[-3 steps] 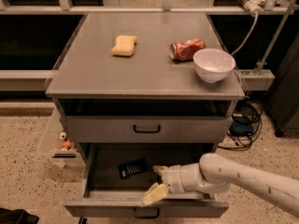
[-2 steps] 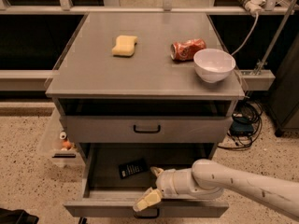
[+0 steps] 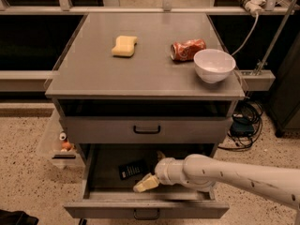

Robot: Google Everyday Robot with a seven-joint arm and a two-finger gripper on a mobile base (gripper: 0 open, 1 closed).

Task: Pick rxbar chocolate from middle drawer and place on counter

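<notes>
The rxbar chocolate's near end (image 3: 143, 168) has my gripper's open fingers low beside it, so I should swing them over to the bar (image 3: 131, 169) before I close them.
The rxbar chocolate (image 3: 132, 168), a flat black wrapped bar, lies on the floor of the open middle drawer (image 3: 145, 209), left of centre. My gripper (image 3: 152, 170) reaches into the drawer from the right, just right of the bar and low over the drawer floor. One tan finger (image 3: 145, 184) points left toward the bar's near edge, and the other finger's tip shows behind the wrist. The fingers are spread and hold nothing. The grey counter (image 3: 145, 74) is the cabinet's top, above.
On the counter are a yellow sponge (image 3: 124, 46), a crushed red can (image 3: 187, 49) and a white bowl (image 3: 214, 64) near the right edge. The upper drawer (image 3: 146, 129) is shut. A small clear bin (image 3: 63, 146) stands at the left, cables (image 3: 243, 121) at the right.
The gripper has moved left and deeper into the drawer, from the front rim toward the black bar. The bar has not moved.
</notes>
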